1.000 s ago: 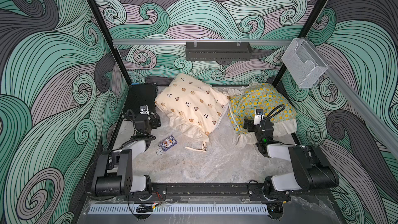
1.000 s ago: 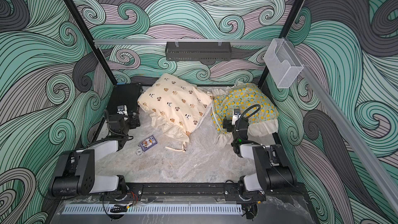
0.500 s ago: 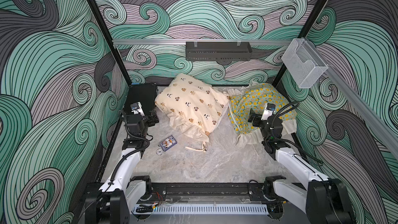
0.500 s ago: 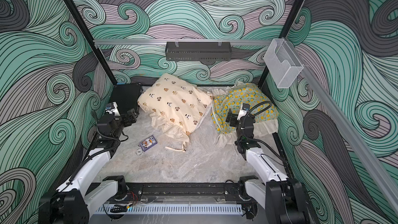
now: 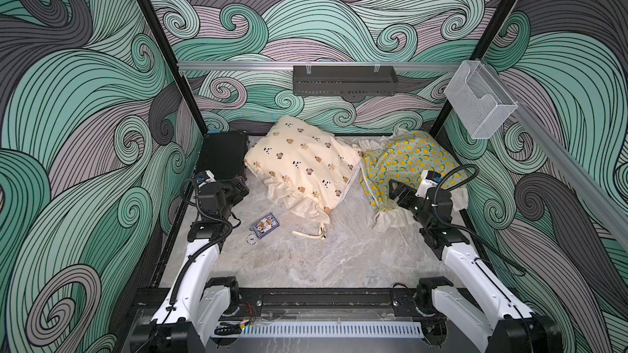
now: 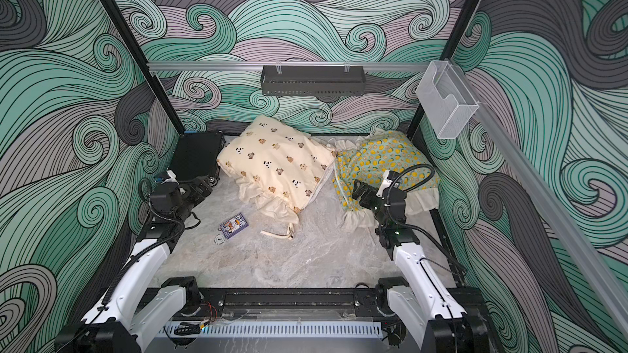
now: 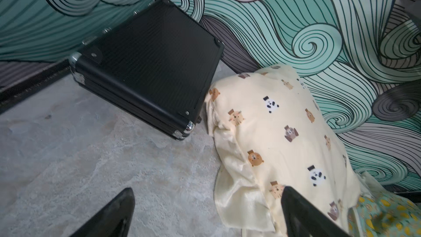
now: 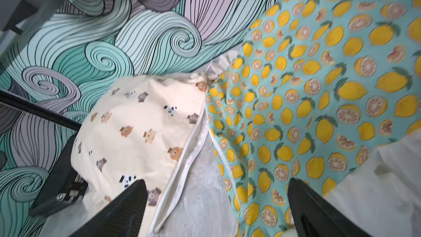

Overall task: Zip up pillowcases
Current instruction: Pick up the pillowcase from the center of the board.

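Note:
Next, I pull the cream pillowcase's near corner [image 5: 329, 209] toward me with my left gripper before my right gripper zips that pillowcase, as the cream pillowcase's zipper edge [image 5: 351, 184] is wide open beside the lemon pillowcase.
In both top views the cream pillowcase [image 5: 302, 161] [image 6: 275, 164], printed with bears and pandas, lies at the back middle, its ruffle toward me. The teal lemon pillowcase [image 5: 407, 161] [image 6: 380, 157] lies to its right. My left gripper [image 5: 239, 186] [image 7: 207, 190] hovers open beside the cream pillowcase's [image 7: 273, 133] left corner, holding nothing. My right gripper [image 5: 396, 188] [image 8: 216, 180] is open above the gap between the two, over the lemon pillowcase's [image 8: 319, 76] near-left edge. A white zipper edge [image 8: 182, 167] runs down the cream pillowcase's [image 8: 141, 119] right side.
A black ribbed hard case [image 5: 222, 154] [image 7: 150, 64] sits in the back left corner against the cream pillowcase. A card deck [image 5: 265, 225], a poker chip [image 5: 251, 239] and a loose cream tie [image 5: 309, 234] lie on the marble floor. Patterned walls close three sides.
Both arms have risen and shifted a little; the left gripper stayed near the black case, the right over the lemon pillowcase. Both stayed open.

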Available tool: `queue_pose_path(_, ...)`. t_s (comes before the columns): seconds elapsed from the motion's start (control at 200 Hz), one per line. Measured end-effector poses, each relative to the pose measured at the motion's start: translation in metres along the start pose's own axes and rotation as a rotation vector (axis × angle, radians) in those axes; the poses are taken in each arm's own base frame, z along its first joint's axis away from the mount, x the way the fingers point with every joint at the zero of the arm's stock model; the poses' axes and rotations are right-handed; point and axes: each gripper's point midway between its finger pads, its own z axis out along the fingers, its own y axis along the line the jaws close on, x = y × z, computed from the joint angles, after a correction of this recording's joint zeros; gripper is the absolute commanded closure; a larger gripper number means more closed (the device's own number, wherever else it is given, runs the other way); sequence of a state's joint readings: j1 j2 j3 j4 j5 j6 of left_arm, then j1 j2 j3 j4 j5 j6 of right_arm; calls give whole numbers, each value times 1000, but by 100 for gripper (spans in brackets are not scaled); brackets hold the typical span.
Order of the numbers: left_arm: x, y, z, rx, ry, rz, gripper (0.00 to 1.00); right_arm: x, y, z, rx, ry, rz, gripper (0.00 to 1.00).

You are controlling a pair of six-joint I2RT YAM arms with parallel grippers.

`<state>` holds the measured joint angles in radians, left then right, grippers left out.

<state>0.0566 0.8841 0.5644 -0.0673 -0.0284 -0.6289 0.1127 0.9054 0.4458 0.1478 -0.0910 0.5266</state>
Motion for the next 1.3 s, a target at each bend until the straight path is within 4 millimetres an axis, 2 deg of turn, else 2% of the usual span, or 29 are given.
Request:
queue_pose_path(0.135, 19, -23, -3, 97, 94, -55, 1, 26, 12, 1, -47, 98, 14, 0)
queue_pose_path(0.415, 98, -68, -31, 203, 361, -37, 2, 80, 61, -8, -198, 264, -68, 1)
queue_pose_path(0.59, 137, -84, -44, 220, 485, -36, 1, 128, 76, -13, -244, 386, -151, 0)
queue_pose_path(0.721, 164, -95, -50, 228, 564, -34, 1, 152, 80, -12, -245, 445, -208, 0)
queue_pose_path(0.976, 225, -100, -40, 145, 698, 3, 1, 171, 87, -5, -241, 481, -275, 0)
queue_pose_path(1.121, 247, -119, -33, 143, 735, 24, 2, 163, 88, -4, -231, 440, -283, 0)
queue_pose_path(1.226, 254, -136, -26, 160, 728, 21, 2, 151, 91, -4, -228, 389, -282, 0)
queue_pose_path(1.301, 259, -145, -20, 165, 722, 15, 5, 145, 93, -4, -231, 360, -284, 1)
